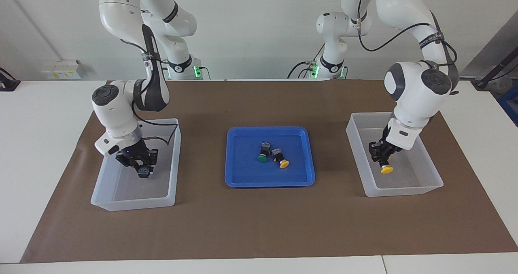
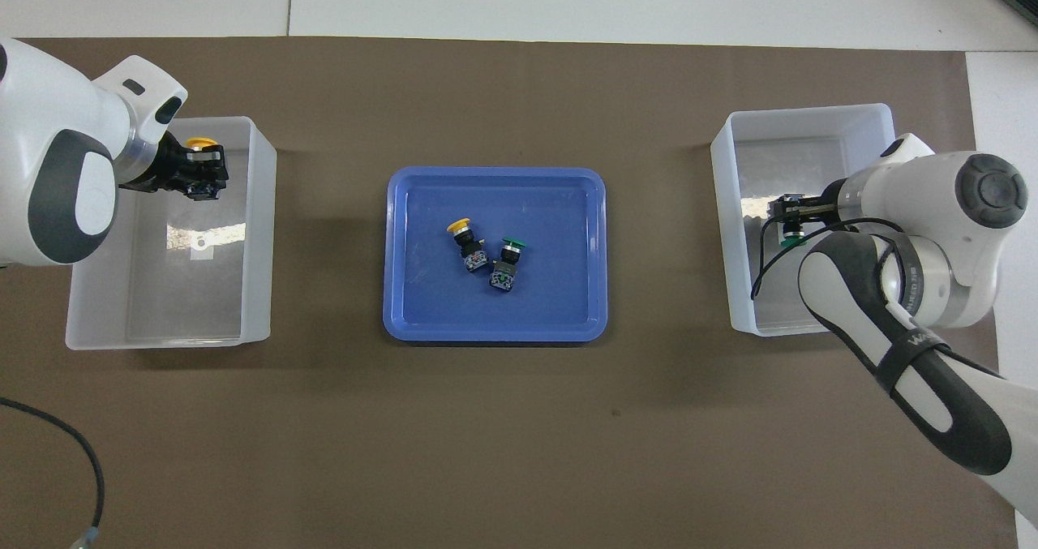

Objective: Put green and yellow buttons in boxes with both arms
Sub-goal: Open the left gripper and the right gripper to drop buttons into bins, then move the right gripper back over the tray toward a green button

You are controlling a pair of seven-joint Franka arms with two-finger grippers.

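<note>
I should keep my left gripper waiting until my right gripper lifts the green button [image 2: 507,265] clear, because the loose yellow button and green button [image 2: 489,260] are close together on the tray.
My left gripper [image 1: 382,159] is shut on a yellow button [image 1: 387,169] and holds it up over the box [image 1: 404,191] at the left arm's end; the gripper [image 2: 204,177], the button [image 2: 199,142] and the box [image 2: 259,208] also show from overhead. My right gripper [image 1: 142,169] is shut on a green button [image 2: 791,242] inside the other box [image 1: 133,203], which the overhead view [image 2: 803,115] shows too, along with the gripper [image 2: 787,223]. A second green button [image 1: 262,158] and a second yellow button [image 1: 284,164] lie side by side on a blue tray [image 1: 243,177].
The blue tray [image 2: 405,289] sits mid-table between the two boxes on a brown mat [image 1: 259,225]. The loose yellow button [image 2: 459,226] and green button [image 2: 513,246] lie near its middle. White table surrounds the mat.
</note>
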